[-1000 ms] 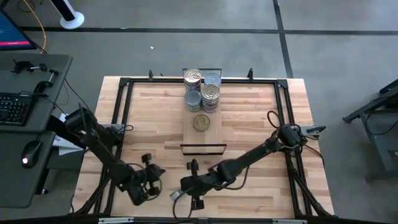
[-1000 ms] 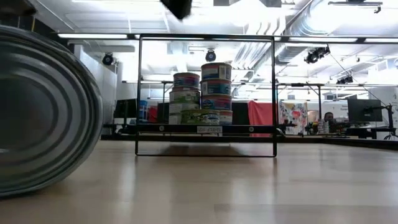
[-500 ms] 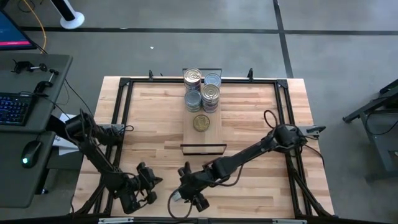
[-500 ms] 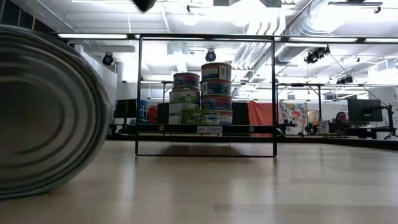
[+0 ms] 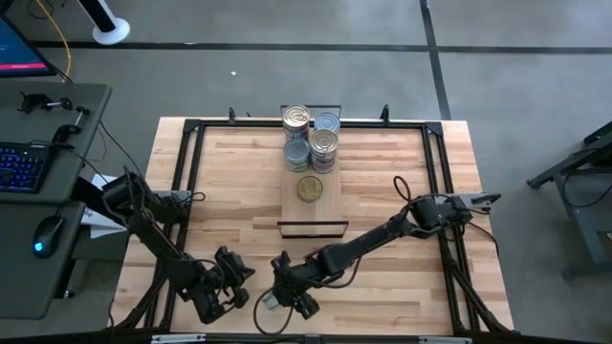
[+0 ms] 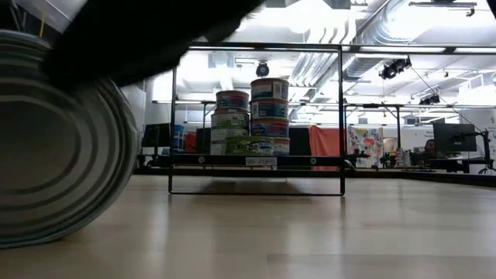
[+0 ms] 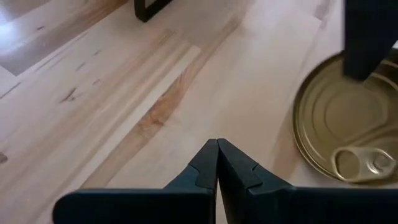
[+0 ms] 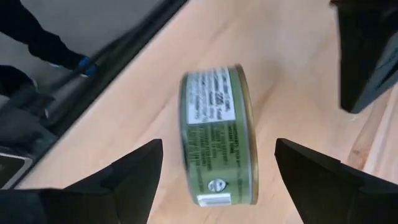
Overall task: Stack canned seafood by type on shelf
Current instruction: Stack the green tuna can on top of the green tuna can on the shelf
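My gripper will make the shelf move slightly, tins and all, when it sets the green tin on the shelf, because open wood surrounds the shelf's free (image 5: 311, 208) near edge (image 5: 313, 229).
One tin of canned seafood (image 8: 217, 137), green-labelled with a gold lid (image 7: 345, 134), stands on its rim on the table near the front edge, large at the left of the low view (image 6: 54, 155). My right gripper (image 8: 217, 155) is open over it, a finger on either side, apart from it. My left gripper (image 7: 217, 149) is shut just to the tin's left (image 5: 229, 279), facing its lid and holding nothing. The shelf (image 5: 311, 205) lies mid-table with several tins stacked at its far end (image 5: 311, 139) and a single gold-topped one (image 5: 309, 188) in front of them.
A black frame (image 5: 191, 129) runs round the tabletop. The shelf's near wire frame (image 6: 256, 116) stands upright between the grippers and the stacks. Bare wood (image 5: 382, 191) lies to the shelf's right and left. A desk with a keyboard (image 5: 24, 162) stands beyond the table's left edge.
My right gripper has come down and toward the table's near-left over the tin, rolled about its own axis, and opened. In the low view its dark shape has dropped in above the tin. The stacks on the shelf stay as they were.
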You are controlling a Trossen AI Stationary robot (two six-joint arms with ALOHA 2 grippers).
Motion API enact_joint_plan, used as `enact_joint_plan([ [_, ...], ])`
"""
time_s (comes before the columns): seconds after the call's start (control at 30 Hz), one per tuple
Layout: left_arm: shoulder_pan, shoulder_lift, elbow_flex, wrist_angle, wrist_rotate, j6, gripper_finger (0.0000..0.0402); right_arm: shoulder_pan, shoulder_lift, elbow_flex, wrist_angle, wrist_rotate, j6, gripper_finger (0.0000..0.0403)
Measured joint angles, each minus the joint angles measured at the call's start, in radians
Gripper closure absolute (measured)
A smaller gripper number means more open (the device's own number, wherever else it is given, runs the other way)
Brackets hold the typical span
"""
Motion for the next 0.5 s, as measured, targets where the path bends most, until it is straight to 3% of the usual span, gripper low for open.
enact_joint_plan([
  [0.23, 0.018, 0.0, 0.0, -0.006, -0.008, 0.03, 0.0401, 0.0, 0.023, -0.001, 0.008, 0.037, -0.027, 0.0121],
  [0.37, 0.018, 0.0, 0.001, -0.025, -0.001, 0.142, 0.0401, 0.005, 0.023, 0.01, 0.017, 0.069, -0.018, 0.0193],
  [0.5, 0.018, 0.0, 0.001, -0.062, 0.0, 0.159, 0.0401, 0.01, 0.022, 0.039, -0.004, 0.062, 0.008, 0.0286],
])
